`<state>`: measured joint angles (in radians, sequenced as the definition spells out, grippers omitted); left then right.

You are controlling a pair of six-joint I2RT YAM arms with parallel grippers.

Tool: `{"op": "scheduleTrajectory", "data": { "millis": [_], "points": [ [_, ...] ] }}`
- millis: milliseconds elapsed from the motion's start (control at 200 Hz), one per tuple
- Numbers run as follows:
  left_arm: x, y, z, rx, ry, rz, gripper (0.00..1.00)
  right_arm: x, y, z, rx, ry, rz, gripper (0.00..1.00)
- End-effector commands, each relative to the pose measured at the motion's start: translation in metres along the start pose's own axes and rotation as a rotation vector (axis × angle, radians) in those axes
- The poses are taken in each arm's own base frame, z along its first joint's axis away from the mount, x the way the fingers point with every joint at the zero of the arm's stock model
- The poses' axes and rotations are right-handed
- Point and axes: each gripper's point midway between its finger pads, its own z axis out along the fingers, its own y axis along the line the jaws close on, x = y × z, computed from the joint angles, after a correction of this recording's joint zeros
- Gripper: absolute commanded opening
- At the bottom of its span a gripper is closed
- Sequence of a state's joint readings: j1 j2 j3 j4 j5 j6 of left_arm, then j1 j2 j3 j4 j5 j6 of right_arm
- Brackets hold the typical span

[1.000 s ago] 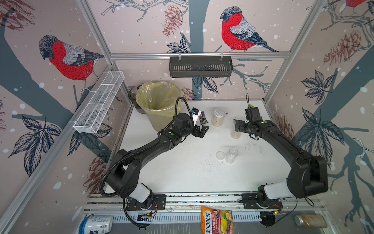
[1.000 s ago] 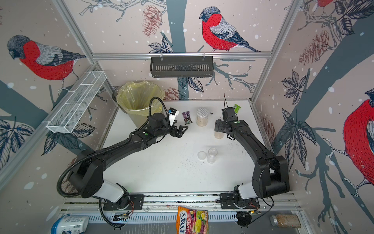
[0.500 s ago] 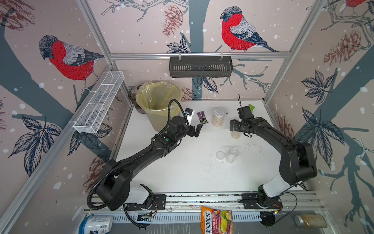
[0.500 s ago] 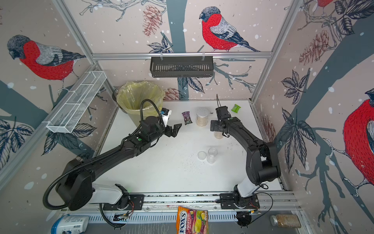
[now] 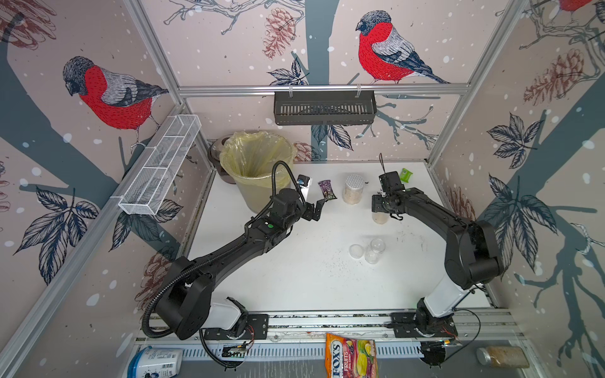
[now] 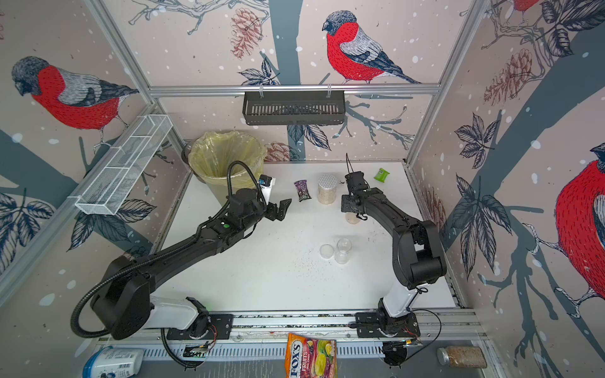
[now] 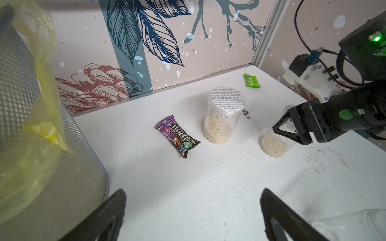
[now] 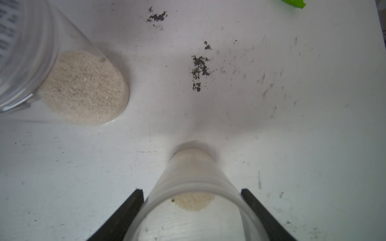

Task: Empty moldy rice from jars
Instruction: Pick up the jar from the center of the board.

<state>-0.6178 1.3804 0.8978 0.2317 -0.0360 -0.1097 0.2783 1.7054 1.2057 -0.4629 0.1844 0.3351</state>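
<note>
Next, I take the slim jar by its rice-filled bottom (image 5: 380,218) with my left gripper, because my right gripper holds the jar near its top (image 8: 195,215), far from the bin.
A slim clear jar (image 8: 194,173) with moldy rice (image 8: 193,201) at its bottom stands upright on the white table (image 5: 294,278). My right gripper (image 8: 192,191) reaches down over it, one finger against each side of its top. The same jar (image 5: 379,218) shows under the right gripper (image 5: 379,204) in both top views. The wider jar (image 5: 353,189) with a dotted silver lid holds rice and stands just behind. An empty slim jar (image 5: 375,250) stands nearer the front, its round lid (image 5: 356,251) beside it. My left gripper (image 7: 193,192) hovers open and empty beside the bin.
A mesh bin with a yellow bag (image 5: 258,163) stands at the back left. A purple M&M's pack (image 5: 327,190) and a green packet (image 5: 406,174) lie near the back. Dark crumbs (image 8: 199,68) dot the table. A candy bag (image 5: 352,356) lies in front of the rail.
The right gripper's jaws have narrowed from wide open onto the slim jar, and the right arm has swung in towards the middle. The left arm has shifted back a little, still open.
</note>
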Motion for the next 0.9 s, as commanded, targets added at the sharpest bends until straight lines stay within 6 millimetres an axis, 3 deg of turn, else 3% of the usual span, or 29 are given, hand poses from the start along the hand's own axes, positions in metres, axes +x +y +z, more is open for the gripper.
{"op": "scheduleTrajectory", "data": {
  "millis": [0, 250, 405, 555, 735, 895],
  "points": [
    [-0.008, 0.014, 0.001, -0.068, -0.035, -0.034, 0.98, -0.002, -0.002, 0.002, 0.017, -0.006, 0.005, 0.70],
    [0.018, 0.009, 0.024, -0.011, 0.116, -0.010, 0.98, -0.001, -0.003, 0.000, 0.028, -0.009, 0.003, 0.61],
    [0.004, 0.012, 0.018, -0.026, 0.047, -0.006, 0.97, 0.000, -0.003, 0.000, 0.023, -0.003, 0.000, 0.54],
    [-0.003, -0.014, -0.003, 0.122, -0.081, 0.087, 0.98, -0.002, 0.000, -0.003, 0.007, -0.007, 0.001, 0.50],
    [0.001, -0.027, -0.019, 0.201, -0.134, 0.164, 0.98, -0.015, 0.012, -0.030, -0.066, -0.052, 0.004, 0.49],
    [0.001, -0.029, -0.015, 0.209, -0.114, 0.127, 0.97, -0.014, 0.053, -0.073, -0.234, -0.062, -0.061, 0.49]
  ]
}}
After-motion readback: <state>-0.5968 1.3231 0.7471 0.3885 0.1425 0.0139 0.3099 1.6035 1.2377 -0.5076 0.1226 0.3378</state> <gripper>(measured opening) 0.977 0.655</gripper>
